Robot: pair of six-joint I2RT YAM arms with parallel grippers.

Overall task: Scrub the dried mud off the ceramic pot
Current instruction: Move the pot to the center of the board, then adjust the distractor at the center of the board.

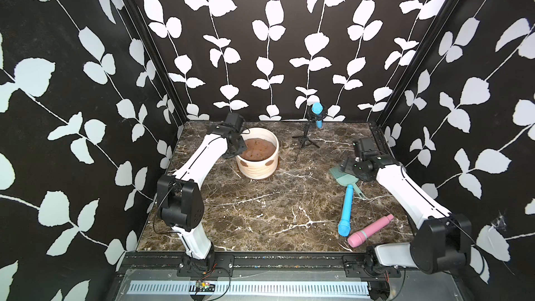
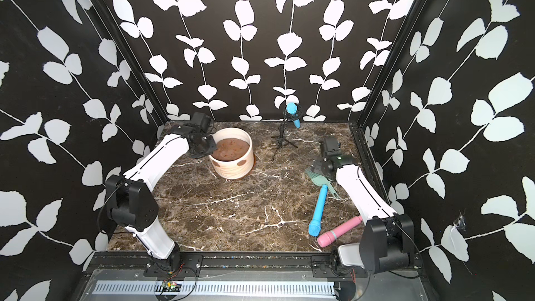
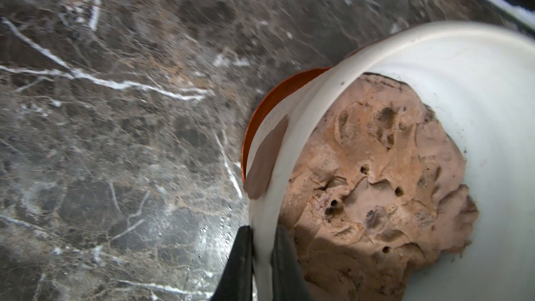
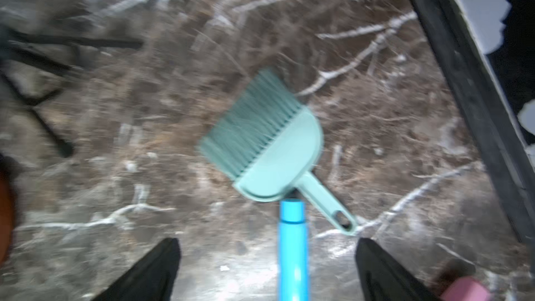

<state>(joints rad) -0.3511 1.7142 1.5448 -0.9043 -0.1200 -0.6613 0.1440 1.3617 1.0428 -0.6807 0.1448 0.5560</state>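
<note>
I can see the teal hand brush (image 1: pixel 340 176) out of my left gripper's reach, so next my right gripper takes its handle (image 1: pixel 359 190) and hands the brush to my left gripper above the pot.
The ceramic pot (image 1: pixel 257 170) (image 2: pixel 231 170), cream and ribbed on an orange-brown saucer, stands at the table's back left. Small brown discs of dried mud stick to its outer wall. My left gripper (image 1: pixel 238 152) (image 3: pixel 262 231) is shut on the pot's rim (image 3: pixel 304 128), one finger outside and one inside. My right gripper (image 1: pixel 343 166) (image 4: pixel 266 240) hangs open above a teal hand brush (image 1: pixel 344 179) (image 4: pixel 269 143) at the right, with nothing between its fingers.
Lumpy brown soil (image 3: pixel 376 183) fills the pot. A blue toy microphone (image 1: pixel 346 211) (image 4: pixel 292 250) lies with its end against the brush, and a pink one (image 1: pixel 370 230) lies nearer the front. A tripod stand (image 1: pixel 307 137) holding another blue microphone stands at the back.
</note>
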